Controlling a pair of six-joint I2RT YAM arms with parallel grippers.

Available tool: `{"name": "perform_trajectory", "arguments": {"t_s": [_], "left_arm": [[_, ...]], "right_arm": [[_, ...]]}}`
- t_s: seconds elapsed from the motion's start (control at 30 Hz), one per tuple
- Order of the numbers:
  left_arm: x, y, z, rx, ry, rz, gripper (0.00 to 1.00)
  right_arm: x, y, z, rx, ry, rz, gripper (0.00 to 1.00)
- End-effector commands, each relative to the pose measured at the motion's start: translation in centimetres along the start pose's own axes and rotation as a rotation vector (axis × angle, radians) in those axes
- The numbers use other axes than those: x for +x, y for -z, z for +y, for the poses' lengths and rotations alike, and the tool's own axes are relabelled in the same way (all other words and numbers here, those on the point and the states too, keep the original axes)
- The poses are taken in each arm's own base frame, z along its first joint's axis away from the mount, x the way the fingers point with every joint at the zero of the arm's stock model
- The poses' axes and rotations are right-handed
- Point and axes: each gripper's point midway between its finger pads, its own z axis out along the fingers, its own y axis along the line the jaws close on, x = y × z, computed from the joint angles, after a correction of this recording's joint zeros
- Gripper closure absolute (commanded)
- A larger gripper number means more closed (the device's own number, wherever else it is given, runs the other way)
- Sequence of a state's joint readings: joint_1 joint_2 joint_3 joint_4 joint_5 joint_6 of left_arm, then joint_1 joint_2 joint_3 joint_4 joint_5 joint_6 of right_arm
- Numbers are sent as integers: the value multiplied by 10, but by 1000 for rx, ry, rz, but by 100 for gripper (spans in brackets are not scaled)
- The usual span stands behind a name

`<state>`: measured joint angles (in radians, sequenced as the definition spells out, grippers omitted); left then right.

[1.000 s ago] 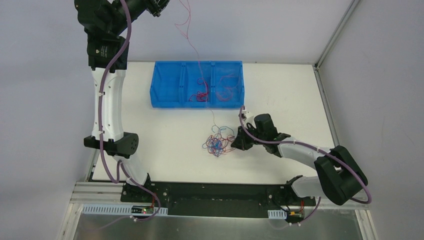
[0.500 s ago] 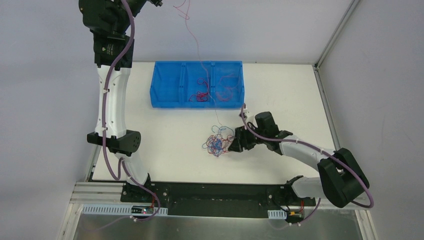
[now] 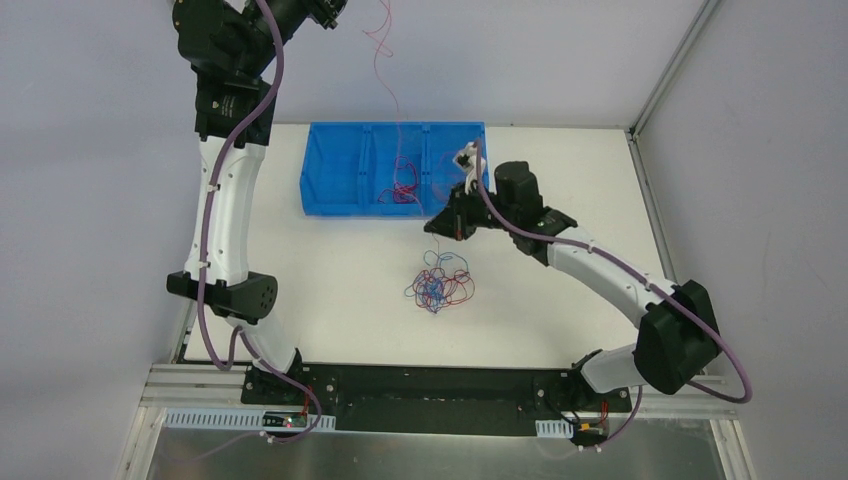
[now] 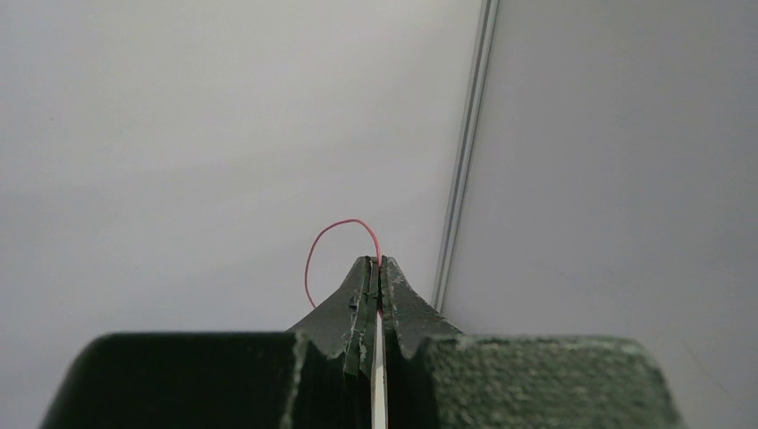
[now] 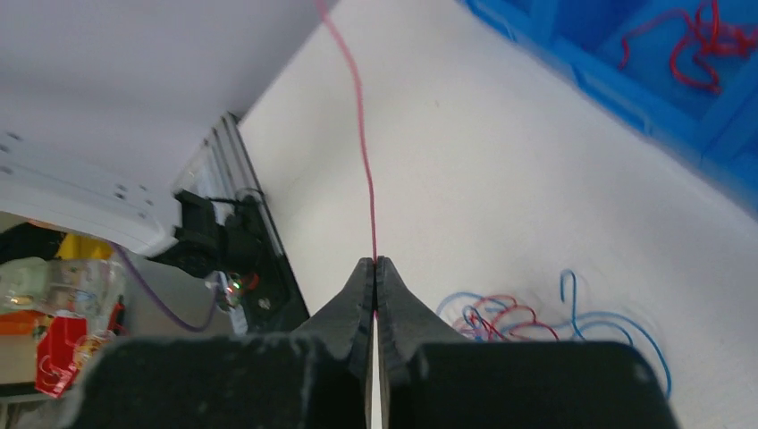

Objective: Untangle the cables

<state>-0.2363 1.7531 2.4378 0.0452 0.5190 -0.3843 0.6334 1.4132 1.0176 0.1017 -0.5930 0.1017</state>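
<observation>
My right gripper should carry the lower part of the red cable into the bin's end section (image 3: 450,165), because the cable hangs from my left gripper over the bin's middle section (image 3: 398,180).
A tangle of red and blue cables (image 3: 440,287) lies on the white table (image 3: 330,270). My left gripper (image 3: 335,12) is raised high at the back, shut on one red cable (image 3: 392,95) that hangs down over the blue bin. In the left wrist view a red loop (image 4: 335,228) sticks out of the shut left gripper (image 4: 375,261). My right gripper (image 3: 437,226) hovers between the bin and the tangle. In the right wrist view the right gripper (image 5: 375,261) is shut on a taut red cable (image 5: 361,134), with the tangle (image 5: 509,313) below to the right.
A blue three-compartment bin (image 3: 330,170) stands at the back of the table, with loose red cables (image 3: 405,190) inside; it also shows in the right wrist view (image 5: 626,89). White walls close the back and right. The black arm mounting rail (image 3: 420,385) runs along the near edge.
My right gripper left the tangle's right side and moved up and back toward the bin, now holding the red cable. My left arm shifted slightly right with its cable end.
</observation>
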Motion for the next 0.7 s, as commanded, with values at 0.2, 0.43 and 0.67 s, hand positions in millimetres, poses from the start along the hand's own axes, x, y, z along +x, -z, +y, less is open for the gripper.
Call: {"name": "perform_trajectory", "arguments": {"t_s": [0.2,0.43,0.67], "left_arm": [[47,37,-5,-14,-11,131,100],[131,40,-26,104,136,310,100],[236,22,-49,208,201,469,100]], "right_arm": [[-177,103,147,-219,95,-395,100],[-195,87,43,36,91,-473,100],[-219,69,-41,176,30,-541,100]]}}
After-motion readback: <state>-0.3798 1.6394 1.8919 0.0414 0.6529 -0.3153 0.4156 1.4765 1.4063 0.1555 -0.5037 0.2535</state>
